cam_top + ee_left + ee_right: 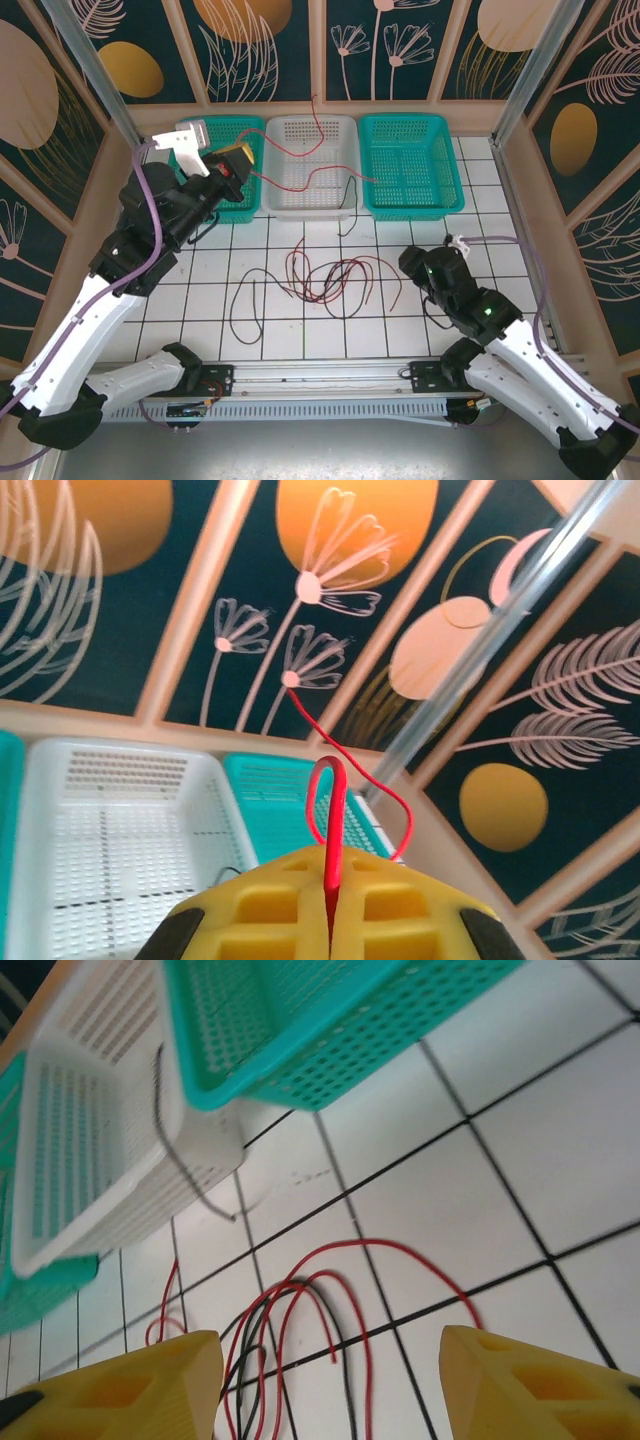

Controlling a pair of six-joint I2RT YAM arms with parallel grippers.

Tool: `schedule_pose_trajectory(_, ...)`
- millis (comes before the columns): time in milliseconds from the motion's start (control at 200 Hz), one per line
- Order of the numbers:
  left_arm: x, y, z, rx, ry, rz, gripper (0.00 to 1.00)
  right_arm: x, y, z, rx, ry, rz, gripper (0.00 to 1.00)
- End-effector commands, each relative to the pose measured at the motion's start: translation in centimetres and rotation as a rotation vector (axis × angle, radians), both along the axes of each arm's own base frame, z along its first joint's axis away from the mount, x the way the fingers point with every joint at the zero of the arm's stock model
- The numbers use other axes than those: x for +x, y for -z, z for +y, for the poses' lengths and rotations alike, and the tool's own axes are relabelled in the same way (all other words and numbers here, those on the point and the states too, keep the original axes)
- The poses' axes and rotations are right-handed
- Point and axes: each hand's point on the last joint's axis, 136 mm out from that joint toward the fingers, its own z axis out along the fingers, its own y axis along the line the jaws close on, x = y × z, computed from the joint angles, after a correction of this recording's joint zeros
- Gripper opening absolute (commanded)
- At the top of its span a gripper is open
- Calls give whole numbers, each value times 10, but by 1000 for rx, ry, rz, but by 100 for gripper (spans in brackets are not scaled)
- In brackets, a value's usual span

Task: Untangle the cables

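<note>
I should keep moving my right gripper to the white basket's front edge (343,213) and close it on the black cable's loose end (342,234), since that end hangs clear of the tangle.
A tangle of red and black cables (325,280) lies on the white tiled floor in the middle. My left gripper (238,160) is raised over the left teal basket and shut on a red cable (330,170), which trails across the white basket. In the left wrist view the red cable (335,780) loops up out of the closed yellow fingers (330,890). My right gripper (412,262) hovers just right of the tangle. It is open (335,1390), with red and black loops (300,1300) on the floor between its fingers, untouched.
Three baskets stand along the back: a teal one (245,205) on the left, a white one (310,200) in the middle, a teal one (410,165) on the right. A black cable (350,205) hangs over the white basket's front edge (170,1130). Walls enclose the floor.
</note>
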Motion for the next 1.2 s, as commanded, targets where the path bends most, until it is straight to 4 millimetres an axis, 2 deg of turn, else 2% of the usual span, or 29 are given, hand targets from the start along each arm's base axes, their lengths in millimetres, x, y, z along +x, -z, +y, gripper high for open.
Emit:
schedule_pose_trajectory(0, 19, 10, 2, 117, -57, 32, 0, 20, -14, 44, -22, -206, -56, 59)
schedule_pose_trajectory(100, 36, 9, -2, 173, -82, 52, 0, 38, -1, 57, -74, -215, -39, 59)
schedule_pose_trajectory(215, 57, 9, 3, 150, -135, 45, 0, 57, -7, 75, -55, -237, -97, 59)
schedule_pose_trajectory(340, 89, 24, 2, 124, -102, 76, 0, 66, -5, 86, -36, -252, -101, 57)
schedule_pose_trajectory(415, 101, 20, 6, 158, -136, 68, 0, 71, -1, 93, -33, -267, -100, 58)
schedule_pose_trajectory(526, 107, 8, 7, 172, -152, 36, 0, 86, 7, 101, -57, -276, -95, 57)
schedule_pose_trajectory(631, 111, 6, 12, 176, -174, 38, 0, 104, 13, 114, -68, -281, -101, 53)
schedule_pose_trajectory(916, 112, 24, 13, 138, -166, 67, 0, 145, 49, 124, -153, -240, -81, 47)
schedule_pose_trajectory(1191, 109, 37, 11, 95, -136, 81, 0, 160, 66, 127, -183, -259, -81, 42)
